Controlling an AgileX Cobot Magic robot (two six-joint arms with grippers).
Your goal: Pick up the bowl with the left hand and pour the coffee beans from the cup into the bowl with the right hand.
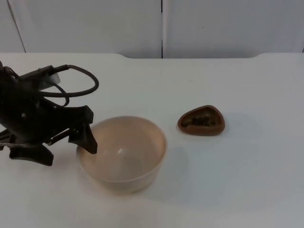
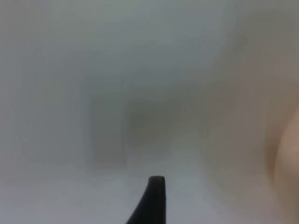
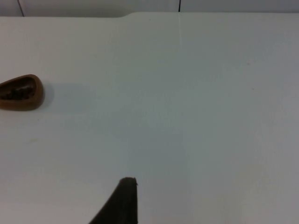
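I expect the coffee beans (image 1: 201, 120) to gather in a small patch of the beige bowl's bottom when I pour, because the brown cup (image 1: 202, 130) is far smaller.
A large beige bowl (image 1: 122, 153) stands on the white table, left of centre. My left gripper (image 1: 61, 147) is open at the bowl's left side. One black finger (image 1: 87, 138) reaches over the rim and the other (image 1: 31, 154) stays well outside it. In the left wrist view a black fingertip (image 2: 154, 198) shows with a beige edge of the bowl (image 2: 290, 163) beside it. A small brown cup (image 1: 201, 120) with dark coffee beans sits to the right of the bowl. The right arm waits; its fingertip (image 3: 125, 198) hangs over bare table, apart from the cup (image 3: 20, 92).
The white table (image 1: 247, 180) runs back to a grey partition wall (image 1: 218, 28). Open table lies right of the cup and in front of the bowl.
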